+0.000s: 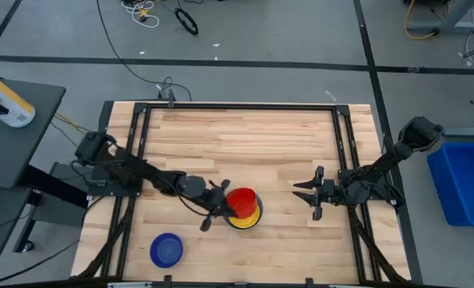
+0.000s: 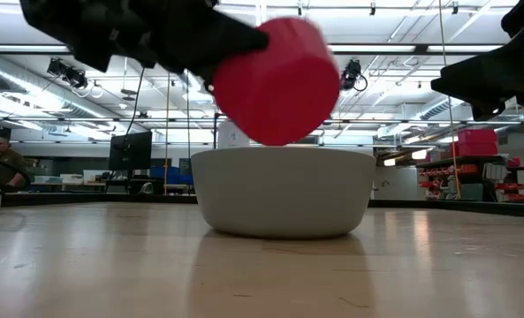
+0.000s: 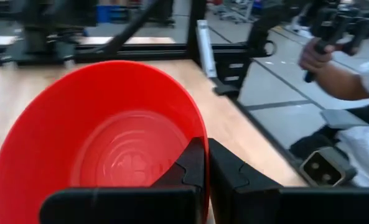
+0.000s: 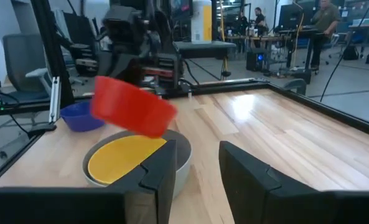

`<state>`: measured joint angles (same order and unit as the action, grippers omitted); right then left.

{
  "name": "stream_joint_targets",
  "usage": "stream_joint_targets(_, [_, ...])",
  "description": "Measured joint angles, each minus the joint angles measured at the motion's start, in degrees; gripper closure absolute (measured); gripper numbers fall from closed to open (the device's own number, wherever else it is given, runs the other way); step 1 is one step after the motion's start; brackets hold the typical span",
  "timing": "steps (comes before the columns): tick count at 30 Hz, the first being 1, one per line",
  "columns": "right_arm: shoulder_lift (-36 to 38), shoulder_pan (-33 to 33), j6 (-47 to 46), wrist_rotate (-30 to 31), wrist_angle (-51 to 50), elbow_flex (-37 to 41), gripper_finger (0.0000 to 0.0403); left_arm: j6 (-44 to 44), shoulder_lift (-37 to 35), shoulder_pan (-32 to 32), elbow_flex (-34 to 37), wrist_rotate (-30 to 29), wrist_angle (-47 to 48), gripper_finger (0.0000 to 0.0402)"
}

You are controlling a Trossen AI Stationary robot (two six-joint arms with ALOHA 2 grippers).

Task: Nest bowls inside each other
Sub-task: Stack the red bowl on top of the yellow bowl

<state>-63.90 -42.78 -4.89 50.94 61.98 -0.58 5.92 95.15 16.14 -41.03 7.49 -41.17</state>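
The red bowl (image 1: 241,202) leans steeply over the yellow bowl (image 1: 248,221). My left gripper should let it go into the yellow bowl, then nudge it level with closed fingers.
A red bowl (image 1: 243,198) hangs tipped over a yellow bowl (image 4: 125,155), which sits inside a pale grey bowl (image 2: 284,190) on the table's near middle. My left gripper (image 1: 223,206) reaches in from the table's left and is shut on the red bowl (image 3: 109,143). A dark blue bowl (image 1: 166,250) stands alone on the table at the near left. My right gripper (image 4: 200,168) stays open and holds nothing, to the right of the stack (image 1: 312,192). My left gripper holds the red bowl by its rim (image 3: 201,124), one finger (image 3: 193,165) inside the bowl and the other (image 3: 229,171) outside its wall. The fingers come nearly level from the table's left. The bowl is lifted clear above the yellow bowl, tipped with its opening toward the left arm.
Black rails (image 1: 141,144) run along the table's left, right and far sides. Bare wood (image 1: 252,140) lies across the far half. In the left wrist view a person's hand (image 3: 324,59) holds a control handle beyond the table.
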Motion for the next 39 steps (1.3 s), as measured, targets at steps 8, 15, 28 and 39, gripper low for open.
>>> stream_joint_targets(8, [0.0,0.0,0.0,0.0,-0.1,0.0,0.0270,1.2,4.5,0.8,-3.9,-0.2,5.0,0.0395])
stream_joint_targets(15, [0.0,0.0,0.0,0.0,-0.4,0.0,0.0272,0.9,4.5,0.6,-4.0,-2.9,8.6,0.0395])
stream_joint_targets(28, [0.0,0.0,-0.2,0.0,-0.4,0.0,0.0273,1.5,4.5,0.7,-4.0,-3.6,13.4,0.0388])
stream_joint_targets(39, [0.0,0.0,-0.2,0.0,-0.4,0.0,0.0268,1.8,4.4,0.5,-4.0,-6.6,11.9,0.0211])
